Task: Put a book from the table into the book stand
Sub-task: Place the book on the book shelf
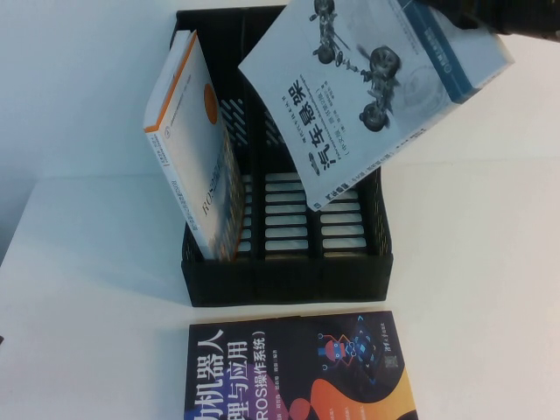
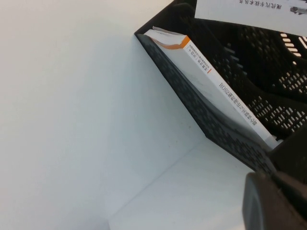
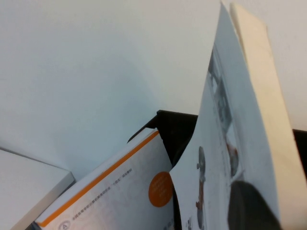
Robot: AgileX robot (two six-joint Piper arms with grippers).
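Note:
My right gripper has the white book's lower corner (image 1: 315,206) hanging over the divider by the middle compartment (image 1: 285,224), so next I move the book over that compartment before lowering it.
The book (image 1: 367,96), thin and white with black title and grey car-part pictures, hangs tilted above the black book stand (image 1: 289,280). Its lower corner is still above the stand's compartments. My right gripper (image 1: 468,16) is shut on the book's upper edge at the top right. In the right wrist view a dark fingertip (image 3: 247,206) presses on the book's cover (image 3: 218,139). My left gripper (image 2: 276,201) shows only in the left wrist view, low over the table (image 2: 192,191) to the left of the stand (image 2: 206,115). The book's edge (image 2: 249,12) also shows there.
A thick white book with orange band and circle (image 1: 197,149) leans in the stand's left compartment. A dark book with orange-purple cover (image 1: 297,367) lies on the white table (image 1: 87,289) in front of the stand. The middle compartment holds nothing.

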